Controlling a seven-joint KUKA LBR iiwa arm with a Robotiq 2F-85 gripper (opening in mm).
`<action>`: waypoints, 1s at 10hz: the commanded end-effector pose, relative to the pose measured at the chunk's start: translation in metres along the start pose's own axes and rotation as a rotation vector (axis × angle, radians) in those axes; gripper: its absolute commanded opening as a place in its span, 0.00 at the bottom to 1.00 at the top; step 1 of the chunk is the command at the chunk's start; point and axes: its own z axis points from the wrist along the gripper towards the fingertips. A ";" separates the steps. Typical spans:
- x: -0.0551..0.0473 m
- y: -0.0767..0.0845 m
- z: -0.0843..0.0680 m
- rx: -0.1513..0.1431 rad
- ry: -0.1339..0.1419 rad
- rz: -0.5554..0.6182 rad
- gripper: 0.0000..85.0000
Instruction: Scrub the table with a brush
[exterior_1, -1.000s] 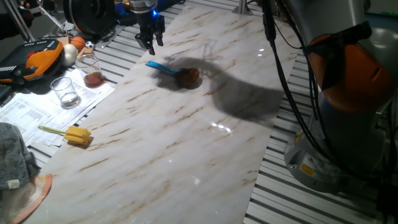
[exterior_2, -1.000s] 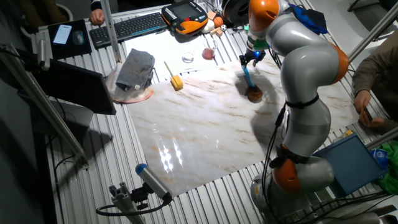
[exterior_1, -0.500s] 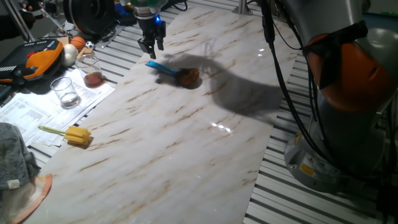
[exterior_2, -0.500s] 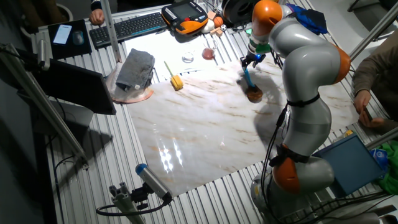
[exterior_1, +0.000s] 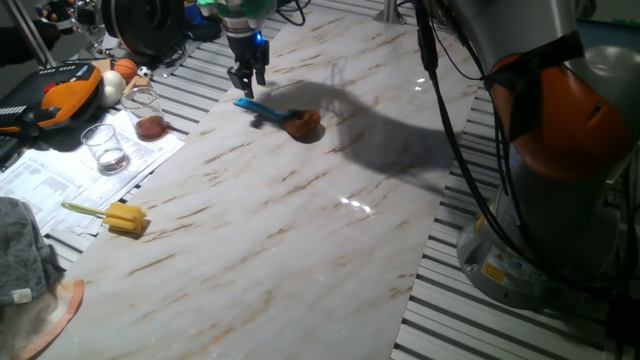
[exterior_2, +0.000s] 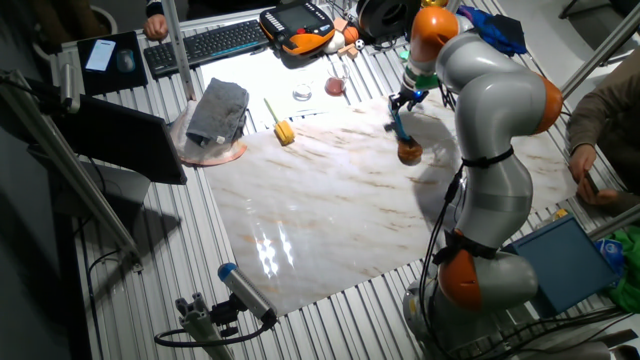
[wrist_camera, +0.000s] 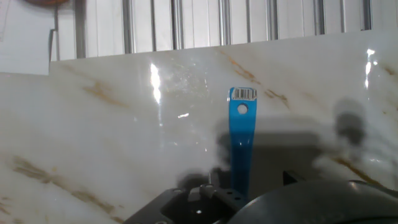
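My gripper will lift the brush (exterior_1: 268, 111) and it will tip head-down, because the bulky reddish-brown head (exterior_1: 302, 124) sits at the far end of the slim blue handle.
The brush lies flat on the white marble table (exterior_1: 300, 230), its blue handle (exterior_1: 256, 107) pointing left and its reddish-brown head (exterior_1: 303, 124) to the right. My gripper (exterior_1: 246, 82) hangs just above the free end of the handle, fingers slightly apart, holding nothing. In the other fixed view the gripper (exterior_2: 401, 103) is above the brush (exterior_2: 404, 135) near the table's far edge (exterior_2: 330, 200). In the hand view the blue handle (wrist_camera: 239, 143), with a barcode sticker at its tip, runs straight up from under the hand over the table (wrist_camera: 93, 137); the fingertips show at the bottom there, either side of the handle.
A yellow sponge on a stick (exterior_1: 120, 217) lies at the table's left edge. Two glasses (exterior_1: 105, 148) and papers sit on the striped grating beside it, with a grey cloth (exterior_1: 25, 250), an orange pendant (exterior_1: 65, 90) and a keyboard (exterior_2: 205, 45). My arm's base (exterior_1: 560, 200) stands on the right.
My gripper has turned and come down to the right, closer over the handle's end. The brush has not moved.
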 end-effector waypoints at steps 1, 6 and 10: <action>0.000 0.000 0.004 -0.007 -0.002 0.000 0.60; 0.001 0.000 0.023 0.012 -0.032 0.025 0.60; 0.009 0.000 0.031 0.014 -0.001 0.071 0.60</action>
